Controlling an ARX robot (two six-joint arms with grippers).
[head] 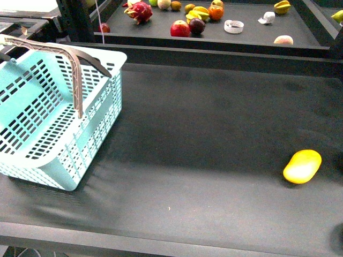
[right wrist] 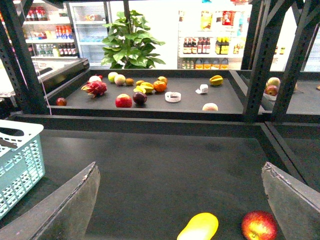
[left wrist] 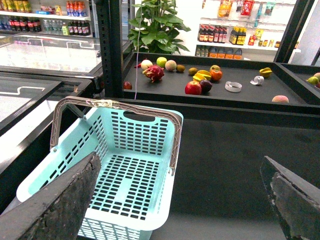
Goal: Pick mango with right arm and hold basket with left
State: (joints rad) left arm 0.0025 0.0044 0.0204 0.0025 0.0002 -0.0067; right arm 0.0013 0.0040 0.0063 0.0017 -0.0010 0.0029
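Note:
The light-turquoise basket [left wrist: 120, 172] should hang with its opening wide open when I lift the grey-brown handles, because its slotted walls [left wrist: 140, 133] stand up on their own.
The yellow mango [head: 303, 166] lies on the black table at the front right; it also shows in the right wrist view [right wrist: 198, 227], between and below my right gripper's fingers. My right gripper [right wrist: 182, 200] is open and empty above the table. The light-turquoise basket [head: 51, 126] stands at the left with its grey-brown handles [head: 75, 67] up; in the left wrist view the basket [left wrist: 120, 170] is empty. My left gripper [left wrist: 182, 200] is open and empty, in front of the basket. Neither gripper shows in the front view.
A red apple [right wrist: 259, 225] lies next to the mango in the right wrist view. A raised back shelf [head: 252, 37] holds several fruits: dragon fruit [head: 139, 10], apple [head: 180, 28], starfruit [head: 282, 6], peach [head: 283, 40]. Black frame posts [right wrist: 257, 60] stand at the back.

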